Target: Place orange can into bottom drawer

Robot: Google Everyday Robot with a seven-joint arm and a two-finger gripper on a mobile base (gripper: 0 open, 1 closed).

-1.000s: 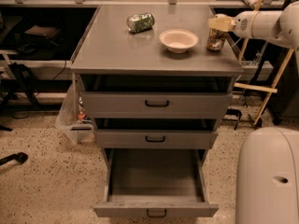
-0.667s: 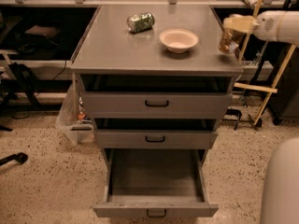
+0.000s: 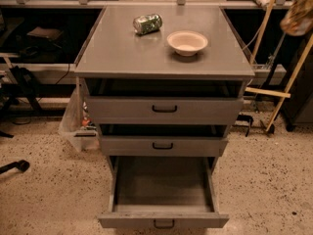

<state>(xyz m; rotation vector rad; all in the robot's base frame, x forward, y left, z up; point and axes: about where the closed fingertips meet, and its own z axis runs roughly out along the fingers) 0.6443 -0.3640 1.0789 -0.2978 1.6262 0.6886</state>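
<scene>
My gripper should first lower the orange can beside the cabinet, because the can hangs there high above the open bottom drawer. Then it should swing in over the drawer.
My gripper is at the far right edge of the view, off the right side of the cabinet and well above its top. It shows as a pale, motion-smeared shape shut on the orange can, which reads only as a brownish-orange smear. The bottom drawer is pulled fully open at the foot of the cabinet, and its deep grey inside is bare. The gripper is well above the drawer and to its right.
A green-and-silver can lies on its side on the grey cabinet top, next to a pale bowl. The two upper drawers stand slightly open. A wooden frame leans at the right. A clear plastic bag is at the left.
The gripper has carried the orange can from the right rear of the cabinet top out past its right edge. The white arm body has left the lower right.
</scene>
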